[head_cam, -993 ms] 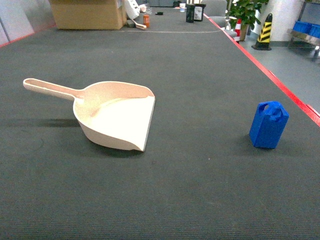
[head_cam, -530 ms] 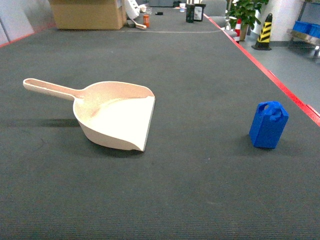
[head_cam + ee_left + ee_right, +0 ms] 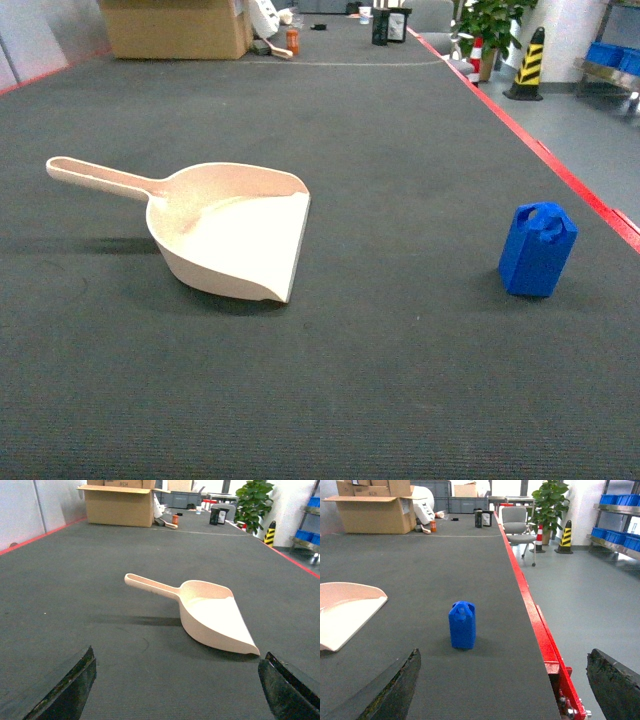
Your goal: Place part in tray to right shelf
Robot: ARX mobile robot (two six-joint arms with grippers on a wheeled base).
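Note:
The part [image 3: 537,250] should stay inside the tray when I carry the tray by its handle, because the tray's sides curve up around a deep hollow [image 3: 240,230].
The part [image 3: 538,250] is a small bright-blue block standing upright on the dark mat near the red right edge; the right wrist view shows the part [image 3: 462,625] ahead and left of centre. The tray [image 3: 225,228], a pale beige dustpan-shaped scoop, lies at the left with its handle pointing far-left and its wide mouth toward the right; the tray [image 3: 210,612] is also in the left wrist view. My left gripper [image 3: 177,680] is open and empty, well short of the tray. Nothing sits between the spread fingers of my open right gripper [image 3: 505,680]. Neither arm appears in the head view.
A red border [image 3: 560,170] runs along the mat's right edge, with bare floor beyond. A cardboard box [image 3: 175,27] and small items stand at the far end. A potted plant [image 3: 490,25], a striped cone [image 3: 528,62] and shelving with blue crates [image 3: 615,500] are at the far right.

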